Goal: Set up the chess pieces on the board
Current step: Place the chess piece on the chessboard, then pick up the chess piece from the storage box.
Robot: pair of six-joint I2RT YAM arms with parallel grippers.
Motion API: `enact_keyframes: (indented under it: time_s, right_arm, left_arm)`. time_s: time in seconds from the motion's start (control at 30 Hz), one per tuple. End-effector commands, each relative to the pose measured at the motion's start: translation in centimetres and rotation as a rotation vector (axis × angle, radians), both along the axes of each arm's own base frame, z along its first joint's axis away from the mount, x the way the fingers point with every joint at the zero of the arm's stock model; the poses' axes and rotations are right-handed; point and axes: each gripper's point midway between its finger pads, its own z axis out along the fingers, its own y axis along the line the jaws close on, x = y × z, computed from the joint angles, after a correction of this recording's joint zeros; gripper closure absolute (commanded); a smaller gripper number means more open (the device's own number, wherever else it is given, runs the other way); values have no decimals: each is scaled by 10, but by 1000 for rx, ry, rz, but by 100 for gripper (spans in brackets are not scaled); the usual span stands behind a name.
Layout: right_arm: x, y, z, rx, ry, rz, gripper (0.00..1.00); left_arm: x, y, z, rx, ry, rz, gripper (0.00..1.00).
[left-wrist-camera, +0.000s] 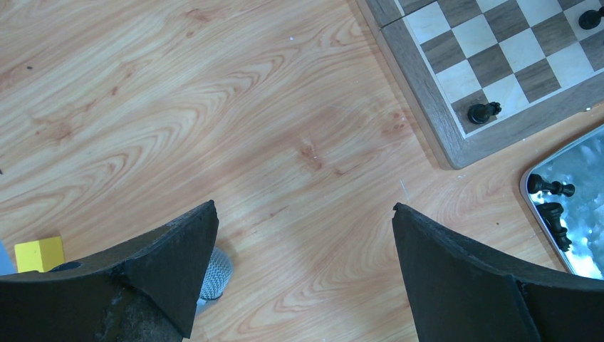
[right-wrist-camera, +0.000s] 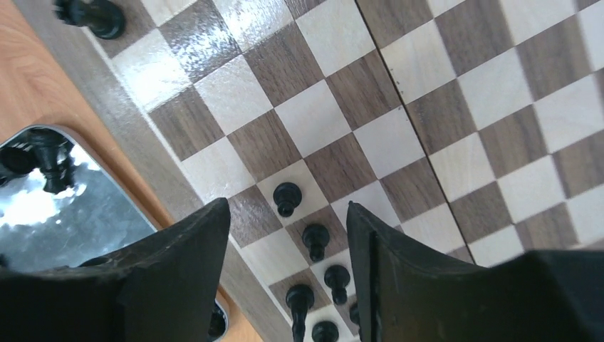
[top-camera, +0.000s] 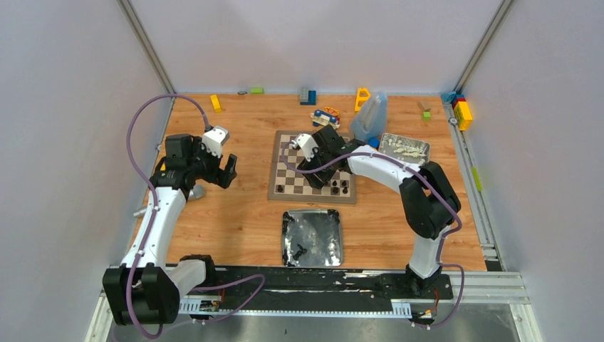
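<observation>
The black pawn (right-wrist-camera: 287, 196) is standing upright on its square, clear of my open right gripper. I should now go toward the silver tray (top-camera: 300, 251) until I take hold of another piece.
The wooden chessboard (top-camera: 288, 164) lies at the table's middle. My right gripper (top-camera: 317, 173) hovers open over its near right part. In the right wrist view, the board (right-wrist-camera: 320, 107) shares the frame with the table and a tray at left. The right gripper (right-wrist-camera: 286, 206) frames several upright black pieces, such as a pawn (right-wrist-camera: 315, 240), without touching them. Another piece (right-wrist-camera: 92, 13) stands at the board's near left corner. My left gripper (top-camera: 228, 171) is open and empty over bare table left of the board. In its view the left gripper (left-wrist-camera: 305, 208) has the board's corner (left-wrist-camera: 427, 121) and one piece (left-wrist-camera: 484, 112) ahead.
A silver tray (top-camera: 324, 228) in front of the board holds loose black pieces (left-wrist-camera: 550, 187). A second tray (top-camera: 404, 148) and a translucent blue jug (top-camera: 370, 117) stand behind the board's right. Toy blocks (top-camera: 215, 102) line the back edge. A small mesh object (left-wrist-camera: 214, 274) lies by my left finger.
</observation>
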Motion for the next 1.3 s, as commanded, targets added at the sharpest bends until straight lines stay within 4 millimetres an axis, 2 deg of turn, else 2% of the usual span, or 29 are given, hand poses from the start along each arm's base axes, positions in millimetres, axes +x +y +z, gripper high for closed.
enact_keyframes:
  time_s: [0.0, 0.07, 0.17, 0.43, 0.6, 0.7, 0.9, 1.07, 1.27]
  right_arm:
    - [1, 15, 70, 110, -146, 64, 35]
    - [-14, 18, 77, 123, -157, 112, 33]
    - [-49, 23, 77, 133, -135, 194, 32]
    - [-159, 31, 30, 140, 90, 412, 32]
    - [-197, 33, 11, 120, 181, 468, 32]
    - [-209, 34, 5, 114, 211, 486, 31]
    - [-219, 40, -6, 90, 228, 494, 31]
    - [-214, 47, -20, 32, 194, 461, 34]
    - [-212, 54, -24, 7, 175, 442, 38]
  left_arm:
    - [1, 1, 9, 5, -38, -9, 0]
    - [1, 1, 9, 6, -39, -9, 0]
    - [1, 1, 9, 6, -39, -8, 0]
    - [2, 3, 8, 14, -38, 1, 0]
    - [3, 5, 3, 24, -24, 10, 0]
    - [3, 6, 1, 29, -21, 11, 0]
    - [3, 6, -2, 29, -11, 11, 0]
    - [3, 6, -2, 29, -11, 11, 0]
    - [3, 6, -2, 28, -12, 8, 0]
